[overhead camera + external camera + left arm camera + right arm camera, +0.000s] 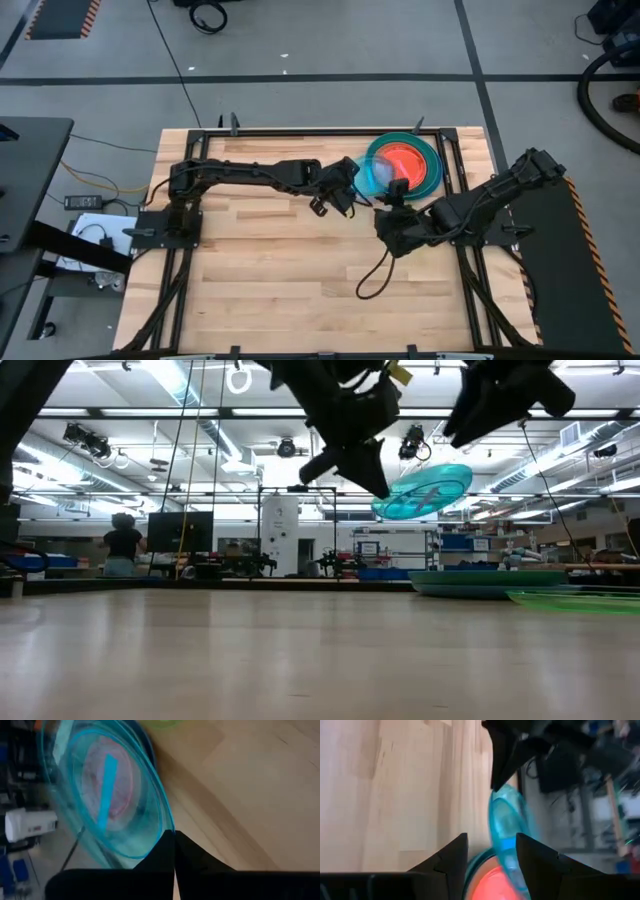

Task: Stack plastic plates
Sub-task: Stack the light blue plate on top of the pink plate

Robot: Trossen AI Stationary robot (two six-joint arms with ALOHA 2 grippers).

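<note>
My left gripper is holding the cyan plate (372, 177) short of the stack, so next my right gripper grabs its free rim (497, 842) and lowers the plate onto the orange plate.
A small clear cyan plate (378, 174) hangs in the air above the table's far right part, tilted steeply (425, 490). My left gripper (347, 186) reaches in from the left and is shut on it. Beside it a stack (410, 160) rests on the table: an orange plate (405, 160) lies in a large teal one (432, 150). My right gripper (490, 855) is open just near of the cyan plate (507, 827), fingers either side of its edge, touching nothing that I can see. A green plate (580, 598) lies flat at the table's right. My left gripper pinches the cyan plate's rim (165, 831) between its two shut fingers (187, 851), on the plate's left edge. The fingers slant down from the table's left. The plate is lifted clear of the table and the stack, and stands tilted beyond the fingertips.
The stack (480, 582) sits against the far right corner, close to the black frame rail (455, 165). A black cable (375, 275) hangs in a loop from the right arm, above the wood. The table's near half and left part are bare wood (270, 270).
</note>
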